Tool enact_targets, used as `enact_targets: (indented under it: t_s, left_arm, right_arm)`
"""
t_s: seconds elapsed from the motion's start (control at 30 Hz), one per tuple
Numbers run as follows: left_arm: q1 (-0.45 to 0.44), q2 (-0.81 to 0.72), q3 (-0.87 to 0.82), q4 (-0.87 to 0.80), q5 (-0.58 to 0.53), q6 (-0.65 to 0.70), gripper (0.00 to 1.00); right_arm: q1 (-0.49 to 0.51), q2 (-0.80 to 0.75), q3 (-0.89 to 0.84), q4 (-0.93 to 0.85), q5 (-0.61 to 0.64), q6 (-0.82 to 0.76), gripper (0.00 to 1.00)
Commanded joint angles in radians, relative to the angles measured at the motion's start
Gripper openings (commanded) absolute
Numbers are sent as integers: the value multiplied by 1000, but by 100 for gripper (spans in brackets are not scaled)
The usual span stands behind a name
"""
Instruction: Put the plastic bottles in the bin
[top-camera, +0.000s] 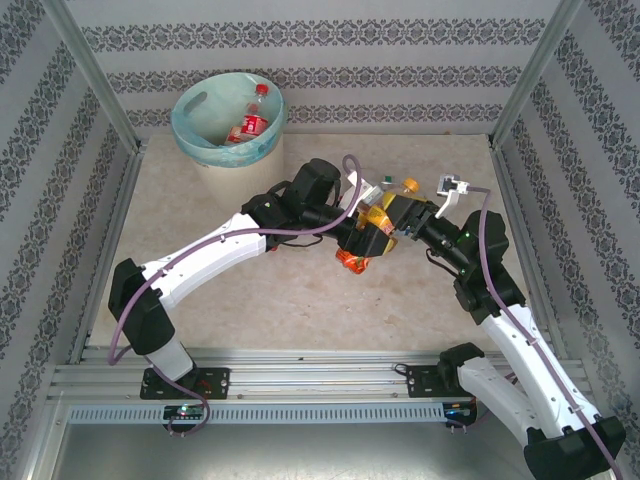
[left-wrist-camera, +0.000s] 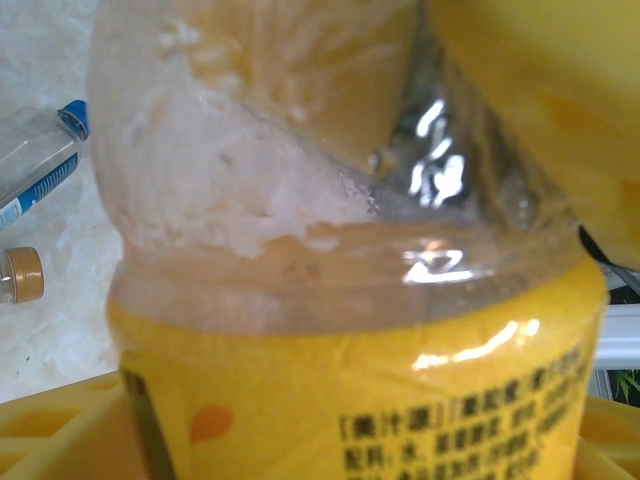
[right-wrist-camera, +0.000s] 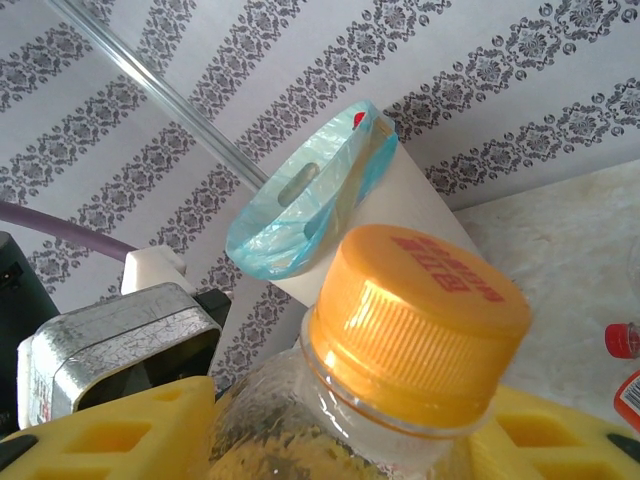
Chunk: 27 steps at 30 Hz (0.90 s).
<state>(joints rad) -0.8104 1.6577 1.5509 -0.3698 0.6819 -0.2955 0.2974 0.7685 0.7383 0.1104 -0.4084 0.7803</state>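
My right gripper is holding the bottle (right-wrist-camera: 300, 415) below its neck, a long way from the bin (top-camera: 222, 120). It should open first, and then my left gripper should carry the bottle to the bin.
A clear plastic bottle (top-camera: 352, 258) with a yellow label (left-wrist-camera: 350, 390) and an orange cap (right-wrist-camera: 420, 310) hangs above the middle of the table, between both arms. My right gripper (top-camera: 382, 226) is shut on it just below the neck, with yellow fingers (right-wrist-camera: 110, 430) on either side. My left gripper (top-camera: 356, 232) is closed round the labelled body (left-wrist-camera: 350, 440), its fingers (left-wrist-camera: 60, 430) against the label's sides. The cream bin (top-camera: 228, 125) with its teal liner (right-wrist-camera: 300, 210) stands at the far left. A red-labelled bottle (top-camera: 250, 120) lies inside it.
Another bottle lies on the table behind the grippers, one with a green cap (top-camera: 385, 182). A blue-capped bottle (left-wrist-camera: 40, 160) and a brown cap (left-wrist-camera: 20, 275) show below the left gripper. A red cap (right-wrist-camera: 622, 340) lies near the right gripper. Patterned walls close three sides.
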Motion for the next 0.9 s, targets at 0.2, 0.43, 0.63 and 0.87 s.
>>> enact_targets:
  t_s: [0.2, 0.43, 0.63, 0.87]
  left_arm:
    - [2, -15, -29, 38, -12, 35, 69]
    - [11, -62, -81, 101, -47, 34, 64]
    - [23, -74, -102, 130, -34, 35, 60]
    - [33, -115, -131, 178, -49, 23, 52]
  right_arm:
    - [19, -8, 56, 103, -5, 43, 56]
    - [28, -21, 62, 68, 38, -10, 58]
    - [37, 0, 88, 74, 23, -18, 59]
    - [60, -17, 107, 30, 85, -53, 76]
